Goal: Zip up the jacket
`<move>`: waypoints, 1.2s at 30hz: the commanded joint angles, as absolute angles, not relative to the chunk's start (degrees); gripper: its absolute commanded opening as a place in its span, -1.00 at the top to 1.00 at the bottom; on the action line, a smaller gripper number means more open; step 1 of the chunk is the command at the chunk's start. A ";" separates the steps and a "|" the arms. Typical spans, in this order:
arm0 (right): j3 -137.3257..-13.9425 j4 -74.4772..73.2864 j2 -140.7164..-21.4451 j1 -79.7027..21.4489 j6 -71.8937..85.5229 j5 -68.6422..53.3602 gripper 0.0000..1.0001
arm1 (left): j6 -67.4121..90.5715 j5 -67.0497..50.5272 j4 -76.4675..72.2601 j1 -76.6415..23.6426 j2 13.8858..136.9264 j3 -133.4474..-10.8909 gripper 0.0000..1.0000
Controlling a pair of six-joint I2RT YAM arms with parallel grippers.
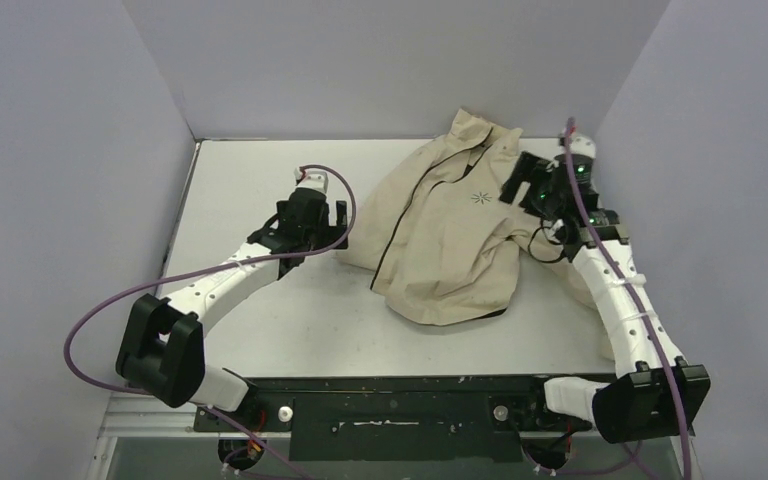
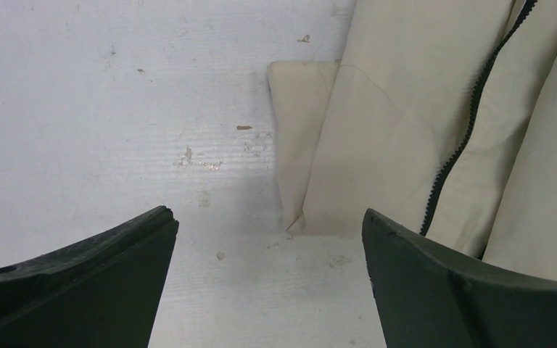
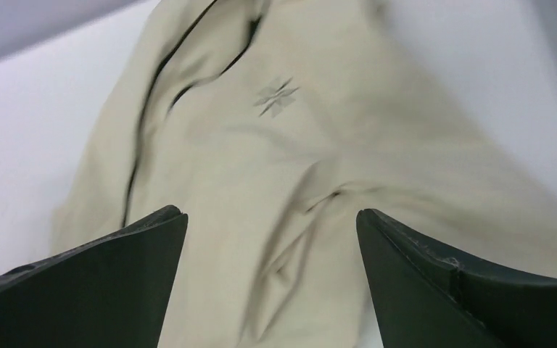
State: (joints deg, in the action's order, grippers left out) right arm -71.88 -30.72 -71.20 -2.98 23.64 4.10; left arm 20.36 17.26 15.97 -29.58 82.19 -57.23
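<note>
A beige flap (image 2: pixel 297 116) shows from under the jacket's edge (image 1: pixel 353 255), so the robot should expect a tucked sleeve to spread outward when it pulls there.
The beige jacket (image 1: pixel 450 225) lies crumpled at the right back of the table, with its black zipper (image 1: pixel 400 215) running down its left part and a dark starburst logo (image 1: pixel 479 197) on the chest. My left gripper (image 1: pixel 342 222) is open and empty just left of the jacket's left edge; in the left wrist view the jacket's edge (image 2: pixel 377 145) and zipper teeth (image 2: pixel 464 145) lie ahead of the gripper (image 2: pixel 270 221). My right gripper (image 1: pixel 513 183) is open and empty, hovering over the jacket's right side; its view shows the logo (image 3: pixel 276 96) beyond the gripper (image 3: pixel 272 217).
The white table (image 1: pixel 250 190) is enclosed by pale walls at the left, back and right. A dark base bar (image 1: pixel 400 400) runs along the near edge. Purple cables (image 1: pixel 90 320) trail from both arms.
</note>
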 commanded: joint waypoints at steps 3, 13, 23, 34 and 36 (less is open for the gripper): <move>-60.02 -30.06 -70.85 -29.23 34.22 -4.57 -0.89 | 18.65 11.95 6.33 -27.81 86.05 -59.18 -0.95; -43.31 -21.38 -71.58 -36.69 49.54 9.26 -0.99 | 13.83 7.91 0.86 -26.46 99.33 -65.57 -0.95; -39.39 -6.80 -72.89 -33.17 47.34 4.02 -0.34 | 16.77 -3.07 -1.89 -26.04 105.68 -66.07 -0.45; -36.06 -7.60 -66.31 -27.08 44.56 -2.62 0.57 | 22.15 -11.09 -0.89 -25.52 106.02 -63.07 1.00; -36.97 -9.23 -64.87 -25.79 43.00 -4.79 0.75 | 22.94 -11.16 -0.12 -24.80 103.13 -62.06 1.00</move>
